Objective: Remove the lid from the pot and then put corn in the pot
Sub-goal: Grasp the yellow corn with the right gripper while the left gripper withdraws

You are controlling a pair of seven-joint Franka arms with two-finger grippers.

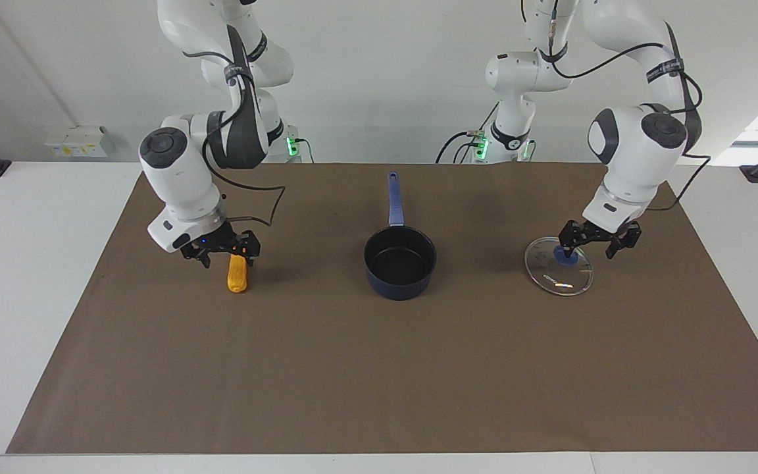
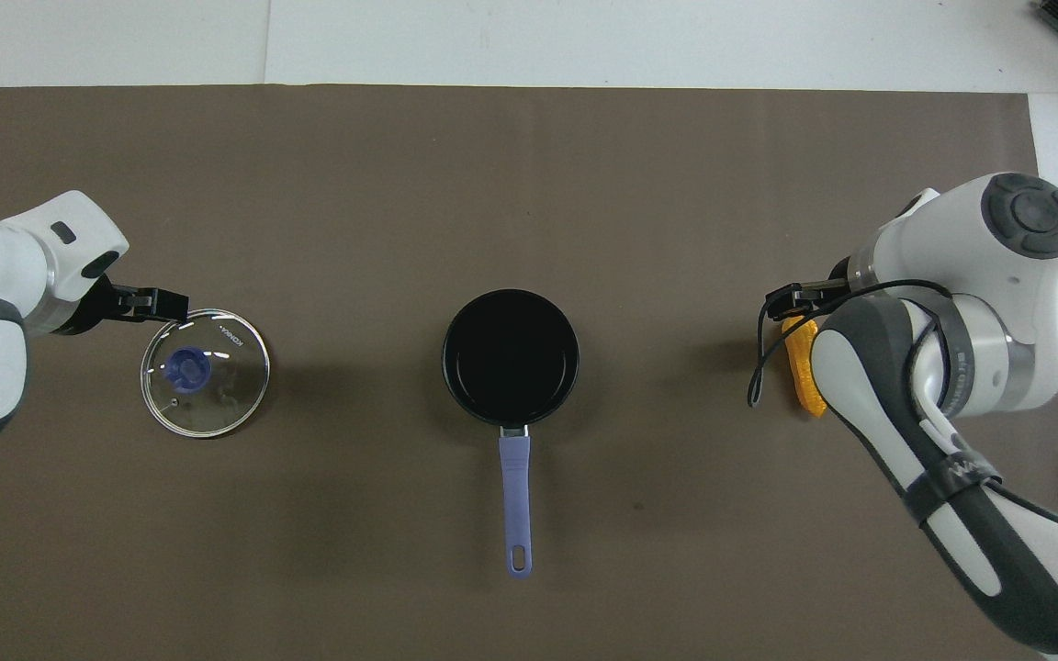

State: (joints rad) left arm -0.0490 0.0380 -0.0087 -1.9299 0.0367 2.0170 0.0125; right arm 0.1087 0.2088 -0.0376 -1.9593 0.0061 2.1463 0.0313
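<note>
The corn point(image 2: 805, 376) will lie flat inside the pot's rim when I lower it, because it looks shorter than the width of the pot's black inside point(image 2: 510, 354).
The pot point(image 1: 399, 263) stands uncovered in the middle of the mat, its black inside bare and its blue handle point(image 1: 394, 197) pointing toward the robots; it also shows in the overhead view point(image 2: 511, 357). The lid point(image 1: 558, 266) lies flat on the mat toward the left arm's end point(image 2: 205, 373). My left gripper point(image 1: 591, 251) is open well above the lid's edge, its fingers away from the blue knob point(image 1: 565, 257). The corn point(image 1: 237, 274) lies on the mat toward the right arm's end point(image 2: 805, 367). My right gripper point(image 1: 224, 253) is open right over the corn's nearer end.
A brown mat point(image 1: 379, 368) covers most of the white table. The left gripper point(image 2: 157, 304) and the right gripper point(image 2: 793, 298) show from above beside the lid and the corn. The right arm's cable point(image 2: 759, 367) hangs near the corn.
</note>
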